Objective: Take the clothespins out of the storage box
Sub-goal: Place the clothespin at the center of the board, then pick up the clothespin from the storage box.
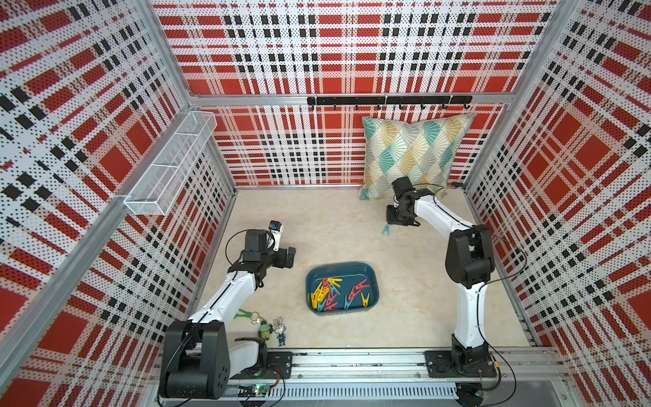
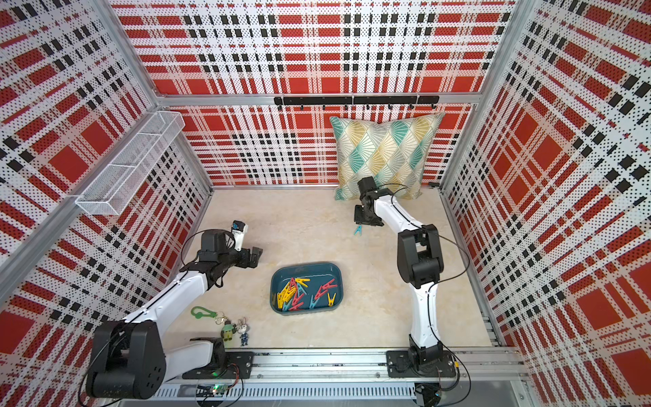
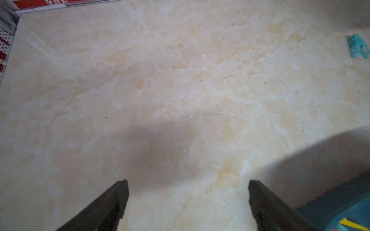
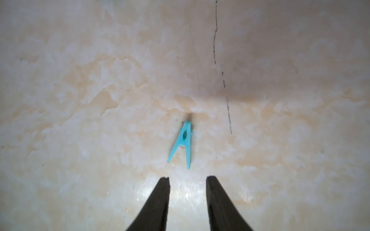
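Note:
The lone teal clothespin (image 1: 386, 230) lies clear of the storage box. My empty right gripper should keep going to the clothespin pile inside (image 1: 327, 291) and close on one.
The dark teal storage box (image 1: 340, 265) (image 2: 305, 265) sits mid-table with several yellow, red and teal clothespins (image 1: 329, 290) (image 2: 297, 290) piled inside. One teal clothespin (image 1: 386, 230) (image 2: 358, 230) (image 4: 183, 144) lies alone on the table near the back. My right gripper (image 1: 390, 221) (image 4: 187, 178) hovers right over it, open, with nothing between its fingers. My left gripper (image 1: 290, 255) (image 3: 188, 182) stands wide open and empty, left of the box. In the left wrist view the box corner (image 3: 340, 200) shows beside one finger, and the lone teal clothespin (image 3: 358, 47) sits far off.
A patterned pillow (image 1: 415, 155) leans on the back wall behind the right arm. A white wire basket (image 1: 169, 165) hangs on the left wall. A green clip with keychain figurines (image 1: 260, 322) lies front left. A black hook rail (image 1: 387, 100) runs along the back.

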Controlling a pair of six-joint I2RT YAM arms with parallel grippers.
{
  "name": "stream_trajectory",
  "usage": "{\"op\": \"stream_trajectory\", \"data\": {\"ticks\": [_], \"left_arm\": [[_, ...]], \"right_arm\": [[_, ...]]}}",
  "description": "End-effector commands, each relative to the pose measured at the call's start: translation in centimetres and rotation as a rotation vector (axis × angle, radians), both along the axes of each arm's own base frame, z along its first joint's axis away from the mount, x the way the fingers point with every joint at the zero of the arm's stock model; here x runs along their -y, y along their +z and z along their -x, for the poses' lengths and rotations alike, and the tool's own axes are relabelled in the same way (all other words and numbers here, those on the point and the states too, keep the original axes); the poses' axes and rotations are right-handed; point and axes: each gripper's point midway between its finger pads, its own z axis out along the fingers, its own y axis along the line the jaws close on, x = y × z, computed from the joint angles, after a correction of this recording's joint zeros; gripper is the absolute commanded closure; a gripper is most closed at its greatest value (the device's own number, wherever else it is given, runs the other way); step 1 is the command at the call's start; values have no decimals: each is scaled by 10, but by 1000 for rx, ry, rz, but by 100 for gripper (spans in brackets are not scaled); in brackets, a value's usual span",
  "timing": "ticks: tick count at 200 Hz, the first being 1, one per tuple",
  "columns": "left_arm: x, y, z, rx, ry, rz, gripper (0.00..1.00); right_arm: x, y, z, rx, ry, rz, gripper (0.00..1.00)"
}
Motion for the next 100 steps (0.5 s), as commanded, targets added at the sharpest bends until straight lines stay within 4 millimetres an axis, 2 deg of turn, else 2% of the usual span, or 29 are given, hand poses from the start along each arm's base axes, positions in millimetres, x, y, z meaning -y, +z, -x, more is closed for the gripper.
{"op": "stream_trajectory", "data": {"ticks": [1, 19, 47, 75, 100], "left_arm": [[-5, 7, -4, 26, 13, -6, 1], [-5, 9, -4, 31, 13, -8, 1], [-7, 9, -4, 32, 19, -14, 1], [-7, 6, -4, 25, 18, -14, 1], [-8, 5, -4, 21, 18, -15, 1]], "right_arm": [[-26, 48, 21, 123, 114, -79, 63], [-47, 62, 57, 141, 212, -97, 63], [-83, 66, 117, 127, 383, -53, 63], [-112, 52, 169, 74, 524, 6, 64], [-134, 29, 204, 18, 636, 37, 64]]}}
